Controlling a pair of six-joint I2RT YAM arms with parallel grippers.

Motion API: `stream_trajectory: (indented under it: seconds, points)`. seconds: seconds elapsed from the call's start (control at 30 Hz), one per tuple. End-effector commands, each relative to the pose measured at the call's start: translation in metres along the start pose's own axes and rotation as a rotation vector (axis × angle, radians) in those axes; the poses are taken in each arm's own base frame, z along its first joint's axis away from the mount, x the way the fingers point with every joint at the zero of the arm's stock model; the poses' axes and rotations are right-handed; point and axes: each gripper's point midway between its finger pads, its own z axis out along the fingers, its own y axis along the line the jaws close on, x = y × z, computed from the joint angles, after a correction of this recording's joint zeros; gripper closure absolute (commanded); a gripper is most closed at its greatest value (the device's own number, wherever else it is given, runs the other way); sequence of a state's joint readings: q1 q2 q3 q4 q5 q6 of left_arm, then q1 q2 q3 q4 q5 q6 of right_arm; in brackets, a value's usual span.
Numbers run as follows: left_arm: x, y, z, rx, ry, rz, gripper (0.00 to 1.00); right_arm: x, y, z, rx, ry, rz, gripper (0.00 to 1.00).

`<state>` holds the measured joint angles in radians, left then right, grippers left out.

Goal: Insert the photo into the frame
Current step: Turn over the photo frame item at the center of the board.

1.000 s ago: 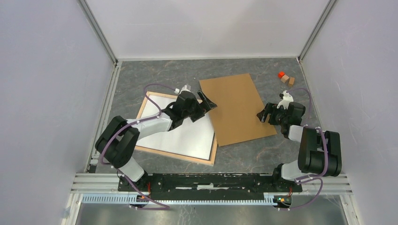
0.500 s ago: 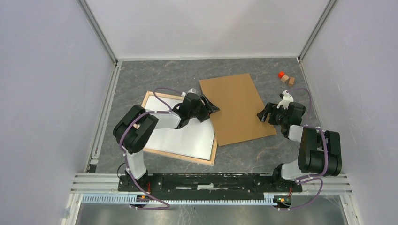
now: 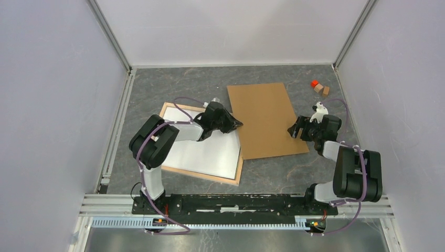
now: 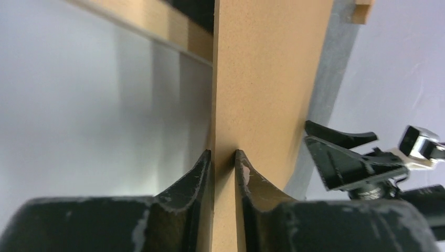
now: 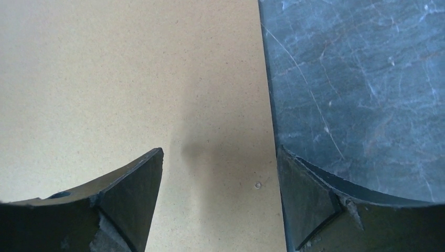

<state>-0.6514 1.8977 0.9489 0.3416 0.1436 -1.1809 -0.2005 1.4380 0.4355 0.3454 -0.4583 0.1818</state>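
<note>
The board's edge under my right gripper is flat on the tabletop, so my left gripper should lift the board before my right gripper grabs the board's near edge.
The frame lies left of centre with its pale wood rails up, also seen in the left wrist view. A plain white sheet fills its opening; the photo's printed face does not show. A brown backing board lies to the frame's right, its near left corner over the frame's right rail. My left gripper is shut on the board's left edge, which runs between the fingertips. My right gripper stands open over the board's right edge.
A small red block and two wooden blocks sit at the back right corner of the grey marbled tabletop. Pale walls close in the left, back and right sides.
My left gripper has reached right from over the frame to the board's left edge and shut on it. The board has shifted slightly. The right arm has stayed put.
</note>
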Motion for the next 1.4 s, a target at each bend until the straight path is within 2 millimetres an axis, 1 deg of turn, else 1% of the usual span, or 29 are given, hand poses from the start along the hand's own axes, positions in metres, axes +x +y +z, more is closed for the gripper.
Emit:
stream_trajectory:
  seconds: [0.0,0.07,0.13,0.2,0.3,0.33,0.37,0.43,0.5,0.57,0.6,0.63,0.67,0.77,0.83,0.9,0.97,1.03,1.13,1.2,1.3,1.37]
  points:
    - [-0.019,-0.055,-0.011,0.129,0.019,0.069,0.82,0.056,0.012,-0.022,0.017,0.227,0.087,0.15]
    - [-0.025,-0.063,-0.017,0.133,0.026,0.091,0.89,0.042,0.009,-0.029,0.060,0.207,0.053,0.15]
    - [-0.029,-0.072,-0.023,0.129,0.043,0.117,0.93,0.022,0.009,-0.037,0.109,0.173,0.001,0.14]
    - [-0.033,-0.084,-0.031,0.139,0.057,0.137,0.97,-0.002,0.016,-0.046,0.149,0.125,-0.080,0.13]
    - [-0.042,-0.095,-0.044,0.139,0.063,0.130,0.98,-0.032,0.043,-0.058,0.127,0.054,-0.199,0.11]
    - [-0.044,-0.097,-0.047,0.130,0.065,0.126,0.98,-0.038,0.059,-0.061,0.104,0.043,-0.253,0.11]
    - [-0.045,-0.096,-0.049,0.113,0.074,0.122,0.98,-0.048,0.071,-0.066,0.100,0.012,-0.305,0.10]
    - [-0.048,-0.100,-0.055,0.100,0.079,0.129,0.98,-0.065,0.094,-0.077,0.078,-0.050,-0.405,0.10]
    - [-0.052,-0.107,-0.062,0.096,0.076,0.133,0.98,-0.074,0.124,-0.088,0.028,-0.109,-0.523,0.09]
    - [-0.054,-0.115,-0.069,0.099,0.078,0.136,0.98,-0.073,0.151,-0.097,-0.011,-0.149,-0.645,0.09]
    - [-0.055,-0.118,-0.072,0.099,0.077,0.140,0.98,-0.067,0.165,-0.101,-0.027,-0.162,-0.703,0.09]
    - [-0.057,-0.123,-0.076,0.103,0.073,0.147,0.98,-0.063,0.174,-0.104,-0.026,-0.172,-0.756,0.09]
    - [-0.058,-0.124,-0.078,0.092,0.075,0.153,0.98,-0.055,0.185,-0.108,-0.029,-0.178,-0.808,0.10]
    - [-0.063,-0.132,-0.085,0.072,0.092,0.174,0.98,-0.032,0.212,-0.118,-0.032,-0.186,-0.942,0.11]
    - [-0.064,-0.136,-0.089,0.072,0.105,0.189,0.98,-0.020,0.223,-0.125,-0.014,-0.204,-0.997,0.11]
    - [-0.065,-0.138,-0.093,0.074,0.110,0.194,0.98,-0.014,0.226,-0.129,0.025,-0.215,-1.002,0.11]
    - [-0.067,-0.139,-0.095,0.073,0.107,0.190,0.98,-0.004,0.228,-0.127,0.041,-0.197,-1.030,0.11]
    - [-0.068,-0.140,-0.097,0.079,0.112,0.183,0.98,0.002,0.222,-0.124,0.102,-0.200,-1.065,0.12]
    - [-0.065,-0.145,-0.101,0.096,0.130,0.182,0.98,-0.001,0.201,-0.120,0.284,-0.209,-1.088,0.13]
    - [-0.066,-0.147,-0.104,0.101,0.128,0.185,0.98,-0.001,0.195,-0.117,0.345,-0.223,-1.102,0.14]
    - [-0.065,-0.145,-0.106,0.089,0.133,0.193,0.98,0.000,0.194,-0.111,0.362,-0.267,-1.104,0.15]
    - [-0.065,-0.145,-0.107,0.089,0.138,0.193,0.98,0.003,0.198,-0.107,0.344,-0.282,-1.116,0.15]
